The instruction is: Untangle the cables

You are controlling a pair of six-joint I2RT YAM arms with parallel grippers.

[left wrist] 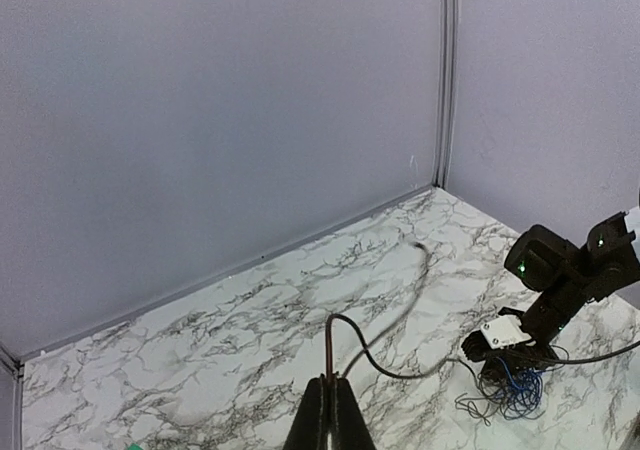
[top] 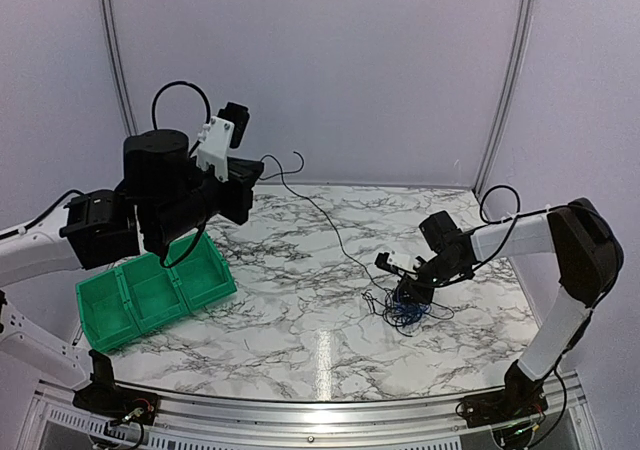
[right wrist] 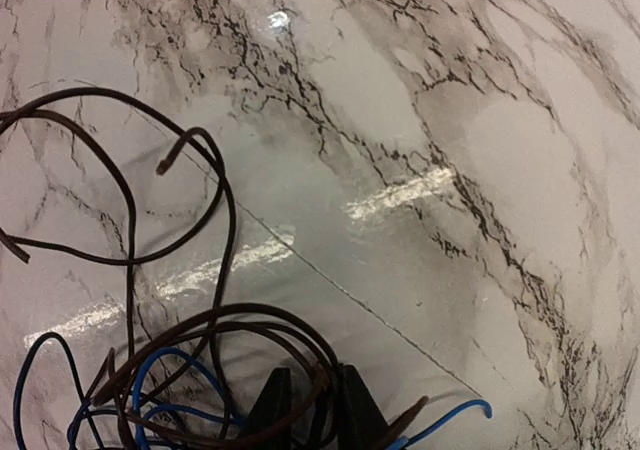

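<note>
My left gripper needs to raise the long brown wire (top: 340, 241) high while my right gripper holds down the tangle (top: 399, 316), because the wire sags from my left gripper into the tangle.
The cables (top: 405, 310) lie as a small tangle of thin brown and blue wires on the marble table, right of centre. My right gripper (top: 408, 292) is low on the tangle; in the right wrist view its jaws (right wrist: 312, 402) are shut on several dark wires, with blue loops (right wrist: 150, 370) beside them. My left gripper (top: 256, 172) is raised at the back left, shut on one long brown wire (top: 330, 232) that stretches down to the tangle. In the left wrist view this gripper (left wrist: 333, 388) pinches that wire (left wrist: 375, 355), which arches right toward the tangle (left wrist: 508, 395).
A green bin (top: 155, 290) with three compartments sits at the left of the marble table (top: 290, 320). Pale walls close the back and sides. The right arm's body (left wrist: 560, 270) shows over the tangle in the left wrist view.
</note>
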